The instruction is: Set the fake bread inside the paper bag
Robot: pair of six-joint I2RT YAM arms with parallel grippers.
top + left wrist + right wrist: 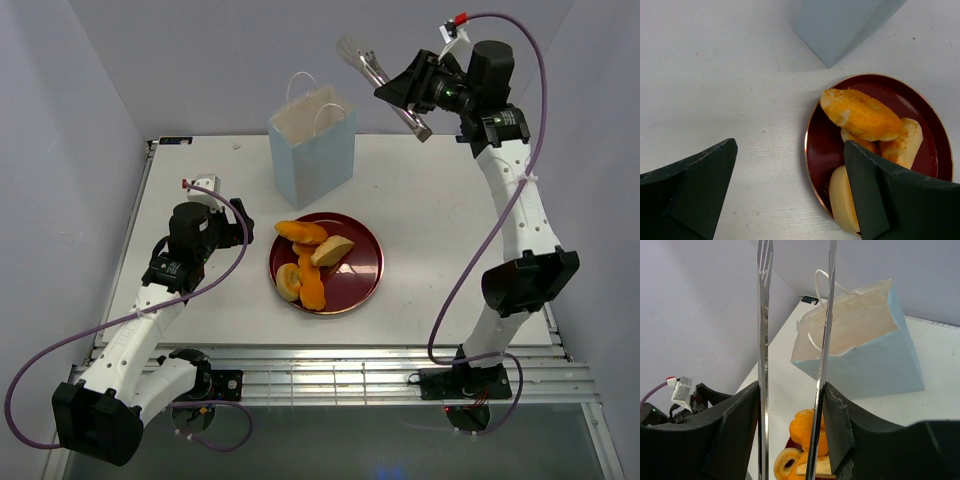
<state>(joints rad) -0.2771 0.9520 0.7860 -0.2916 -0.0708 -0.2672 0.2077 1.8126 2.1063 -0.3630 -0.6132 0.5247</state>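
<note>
The tong arms are open and the golden-brown bread is beside the plate's empty side, so my right gripper continues down to that bread and closes there.
Several pieces of fake bread, orange and golden-brown, lie on a round dark red plate at the table's middle. Behind the plate the pale blue paper bag stands upright with its mouth open. High at the back right, my right gripper is shut on metal tongs that point toward the bag. The tong arms stand apart with nothing between them. In the right wrist view the bag and bread lie beyond the tongs. Left of the plate, my left gripper hovers open and empty beside the bread.
Grey walls close in the white table at the back and on both sides. A slatted metal rail runs along the near edge between the arm bases. The bag's two white loop handles stick up above its rim.
</note>
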